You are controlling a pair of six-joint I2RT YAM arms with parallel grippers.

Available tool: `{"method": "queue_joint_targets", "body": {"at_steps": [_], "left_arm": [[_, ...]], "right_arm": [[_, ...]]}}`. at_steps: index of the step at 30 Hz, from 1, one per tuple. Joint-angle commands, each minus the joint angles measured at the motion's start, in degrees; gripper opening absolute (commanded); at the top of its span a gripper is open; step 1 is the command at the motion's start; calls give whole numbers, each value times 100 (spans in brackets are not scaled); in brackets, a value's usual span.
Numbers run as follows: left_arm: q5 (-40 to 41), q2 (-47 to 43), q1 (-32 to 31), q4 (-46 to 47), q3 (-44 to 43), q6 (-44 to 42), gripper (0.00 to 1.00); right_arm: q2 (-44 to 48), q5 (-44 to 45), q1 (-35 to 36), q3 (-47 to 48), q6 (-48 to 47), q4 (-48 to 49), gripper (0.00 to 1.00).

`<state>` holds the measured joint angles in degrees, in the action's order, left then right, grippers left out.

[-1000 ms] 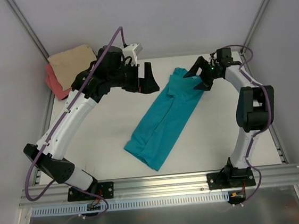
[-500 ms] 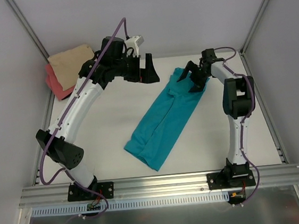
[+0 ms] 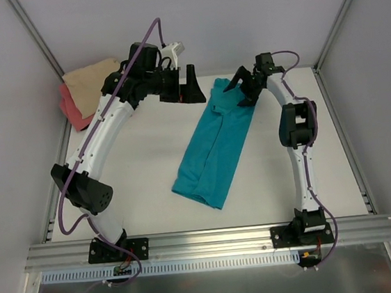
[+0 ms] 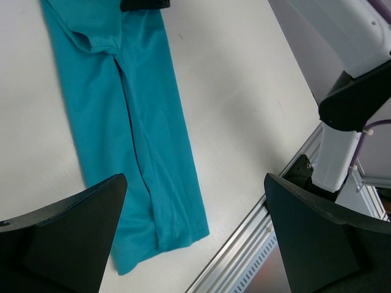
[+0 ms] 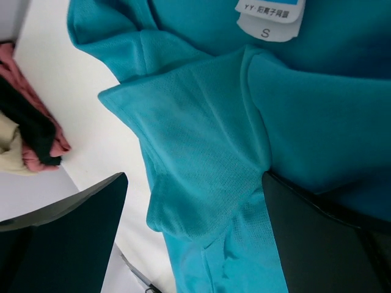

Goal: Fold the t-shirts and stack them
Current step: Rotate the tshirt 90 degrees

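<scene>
The teal t-shirt's strip (image 3: 213, 149) lies at a slant across the table. Next, my right gripper swings its collar end (image 3: 221, 88) toward my left gripper before both grippers grab the t-shirt's hem.
The teal t-shirt (image 3: 213, 144) lies folded into a long strip across the middle of the table, its collar end at the back. My right gripper (image 3: 240, 91) is open and low over that collar end. In the right wrist view its gripper (image 5: 194, 180) straddles a folded sleeve (image 5: 195, 128), with the white neck label (image 5: 269, 12) beyond. My left gripper (image 3: 191, 94) is open and empty, raised just left of the collar end. In the left wrist view its gripper (image 4: 194, 180) looks down the teal strip (image 4: 128, 122). The tan t-shirt (image 3: 92, 82) lies on the coral-pink t-shirt (image 3: 73, 110) at the back left.
White walls stand at the back and both sides. The aluminium rail (image 3: 212, 241) runs along the near edge and shows in the left wrist view (image 4: 256, 250). The right arm's white links (image 4: 360, 55) rise on the right. The stacked shirts show in the right wrist view (image 5: 21, 73).
The teal strip has swung more upright and shifted toward the back. My right gripper moved left and back over the collar end. My left gripper moved slightly back.
</scene>
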<state>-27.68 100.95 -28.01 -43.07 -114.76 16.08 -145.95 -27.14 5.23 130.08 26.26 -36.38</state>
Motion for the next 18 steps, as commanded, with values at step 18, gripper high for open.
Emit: {"method": "queue_joint_targets", "body": {"at_steps": [18], "left_arm": [[-62,-216,261,-299,-3,-8,99]], "right_arm": [[-1078,-2481,813,809,1382,2355,100]]}}
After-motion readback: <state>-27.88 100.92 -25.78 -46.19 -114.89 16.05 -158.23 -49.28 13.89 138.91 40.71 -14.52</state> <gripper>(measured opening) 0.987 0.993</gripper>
